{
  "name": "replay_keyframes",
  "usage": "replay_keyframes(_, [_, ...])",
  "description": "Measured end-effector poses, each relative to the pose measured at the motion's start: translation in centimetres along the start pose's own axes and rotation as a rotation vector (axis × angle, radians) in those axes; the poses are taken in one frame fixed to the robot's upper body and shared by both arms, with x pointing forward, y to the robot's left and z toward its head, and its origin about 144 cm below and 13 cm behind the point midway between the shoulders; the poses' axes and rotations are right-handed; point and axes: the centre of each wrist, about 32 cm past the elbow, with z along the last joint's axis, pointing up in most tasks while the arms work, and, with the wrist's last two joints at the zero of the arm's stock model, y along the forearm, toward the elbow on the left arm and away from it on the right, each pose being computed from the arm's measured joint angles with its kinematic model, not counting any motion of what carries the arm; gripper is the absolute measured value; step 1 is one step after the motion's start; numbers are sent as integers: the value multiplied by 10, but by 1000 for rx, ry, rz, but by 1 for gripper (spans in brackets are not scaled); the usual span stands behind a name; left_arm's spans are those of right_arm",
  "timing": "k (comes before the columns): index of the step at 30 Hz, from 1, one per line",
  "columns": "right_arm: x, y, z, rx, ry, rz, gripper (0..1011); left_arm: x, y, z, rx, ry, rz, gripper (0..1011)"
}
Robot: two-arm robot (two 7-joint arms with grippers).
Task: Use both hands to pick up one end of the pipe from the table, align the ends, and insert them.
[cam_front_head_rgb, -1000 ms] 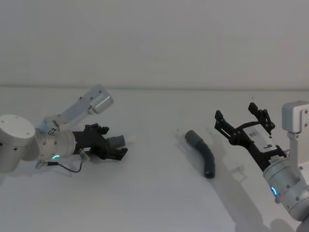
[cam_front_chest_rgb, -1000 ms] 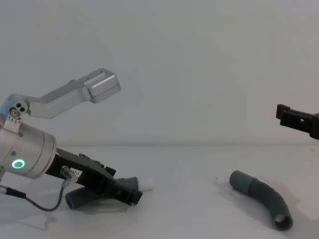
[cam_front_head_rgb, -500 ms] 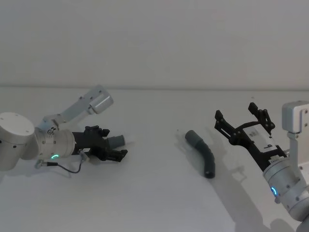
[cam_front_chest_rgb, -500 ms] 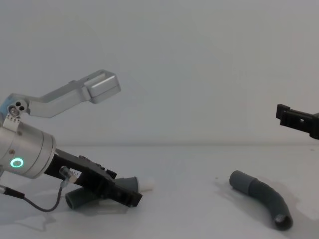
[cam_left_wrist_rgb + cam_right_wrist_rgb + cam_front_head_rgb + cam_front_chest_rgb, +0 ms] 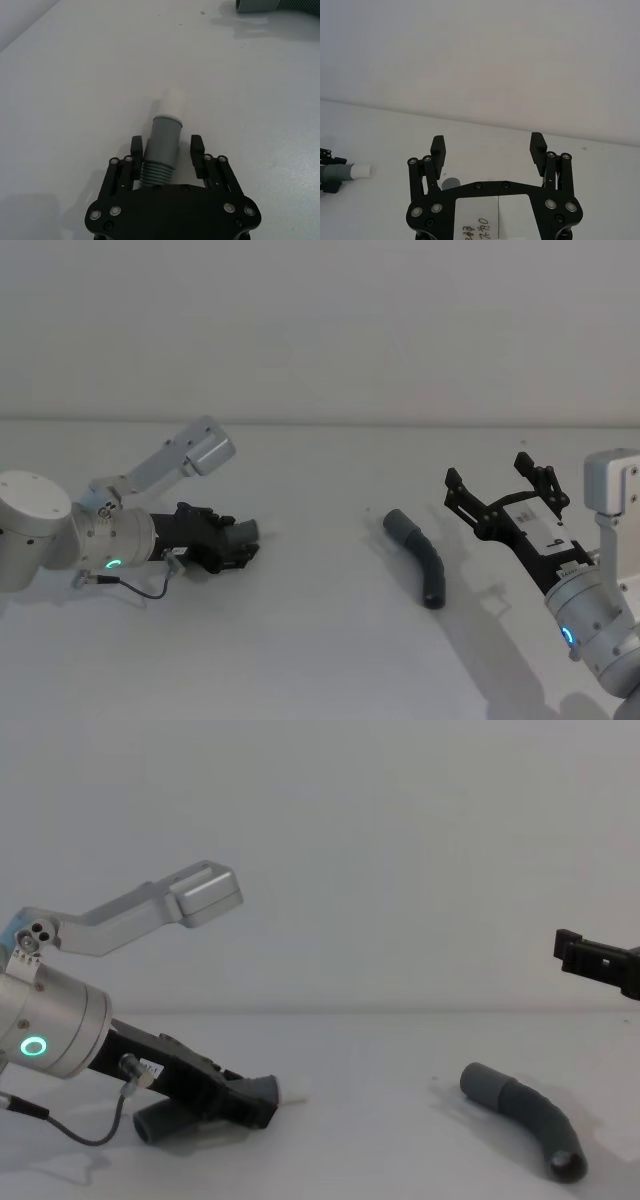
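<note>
The grey cuff [image 5: 164, 142] sits at a slant between the open fingers of my left gripper, so the pipe piece [image 5: 165, 1122] will swing into line when I close them.
One pipe piece [image 5: 243, 531] lies on the white table [image 5: 320, 660] at the left, its grey cuff [image 5: 165, 135] ending in a white tip [image 5: 175, 99]. My left gripper [image 5: 238, 538] reaches low along it. Its fingers [image 5: 136, 149] straddle the pipe piece where the ribs meet the cuff, closing, with a sliver of table showing on one side. The other curved pipe piece [image 5: 425, 560] lies right of centre, its cuff [image 5: 483, 1085] pointing left. My right gripper [image 5: 495, 480] hovers open above the table to the right of this piece, holding nothing.
The left arm's silver link [image 5: 190, 455] juts up behind the left gripper, and a thin black cable [image 5: 140, 588] loops under the wrist. Bare table lies between the two pipe pieces. A plain wall stands behind.
The left gripper's fingers have narrowed around the cuffed pipe piece and slid slightly back along it. The right gripper and the right pipe piece have not moved.
</note>
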Motion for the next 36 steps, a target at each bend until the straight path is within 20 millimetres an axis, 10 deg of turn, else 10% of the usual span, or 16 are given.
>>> replay_keyframes(8, [0, 0, 0, 0, 0, 0, 1001, 0, 0, 0, 2, 1, -1, 368])
replay_keyframes(36, [5, 2, 7, -81, -69, 78, 1001, 0, 0, 0, 3, 1, -3, 364])
